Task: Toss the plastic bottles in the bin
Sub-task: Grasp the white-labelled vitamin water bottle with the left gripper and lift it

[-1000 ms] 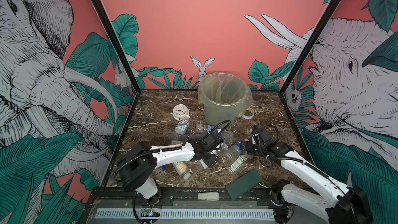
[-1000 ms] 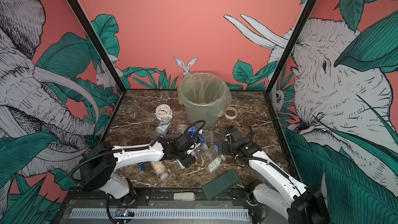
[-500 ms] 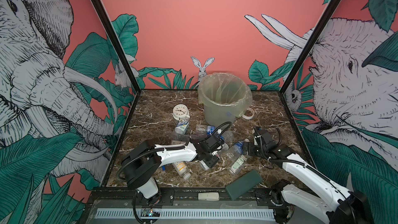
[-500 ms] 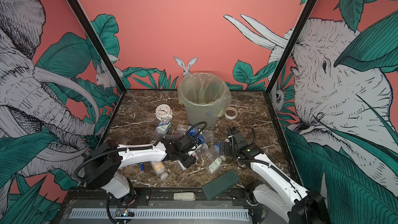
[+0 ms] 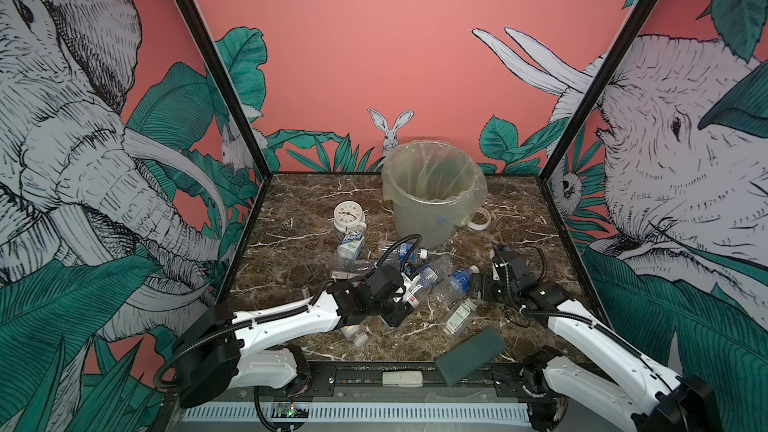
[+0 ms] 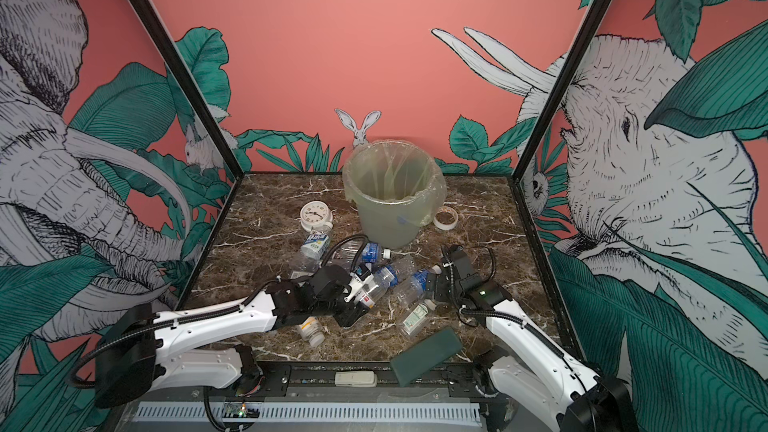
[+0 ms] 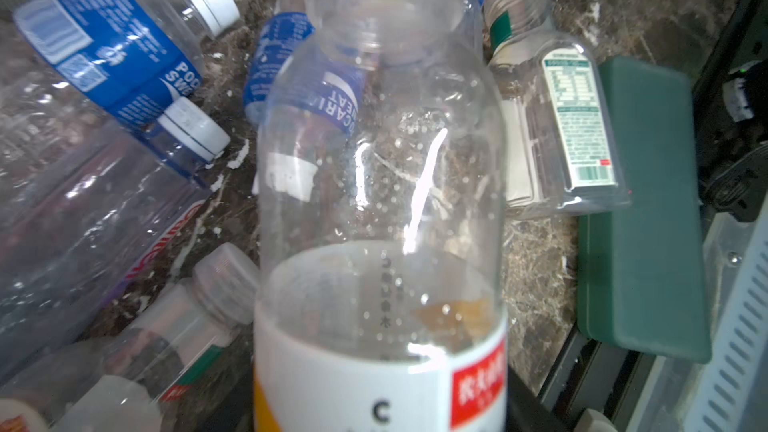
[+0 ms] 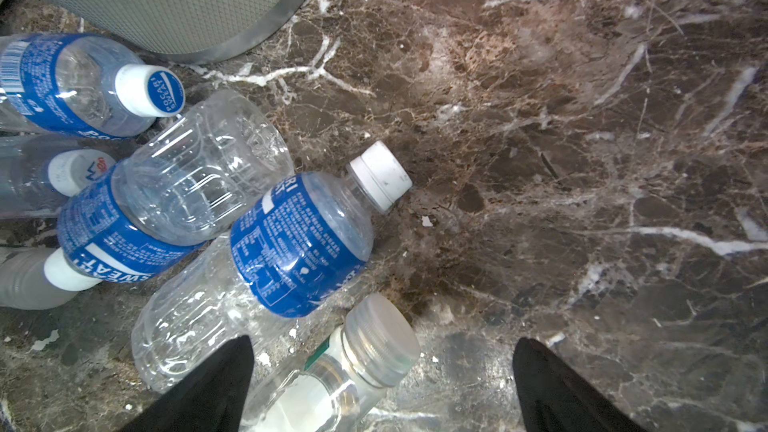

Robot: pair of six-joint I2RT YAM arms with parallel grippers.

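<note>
I should keep raising the clear bottle with my left gripper until it is over the bin's opening (image 5: 434, 176); the fingers hold it by the label (image 7: 380, 384), cap pointing ahead.
Several plastic bottles lie in a heap mid-table. My left gripper (image 5: 406, 293) is shut on a clear bottle with a white, red and orange label (image 7: 380, 243), which fills the left wrist view and hides the jaws. My right gripper (image 8: 382, 371) is open low over the table, its black fingertips (image 8: 224, 376) either side of the capped neck of a green-labelled bottle (image 8: 374, 347), which shows in a top view too (image 5: 459, 317). Blue-labelled bottles (image 8: 299, 243) (image 5: 457, 280) lie just beyond it. The bin (image 5: 419, 222) (image 6: 386, 226), lined with a bag, stands at the back centre.
A round white clock (image 5: 348, 216) sits left of the bin and a tape roll (image 5: 480, 220) right of it. A dark green block (image 5: 469, 355) overhangs the front edge. A small white-capped bottle (image 5: 355, 332) lies under my left forearm. Walls enclose three sides.
My left gripper has closed on the white-labelled bottle. My right gripper, still wide open, has slid a little to the right.
</note>
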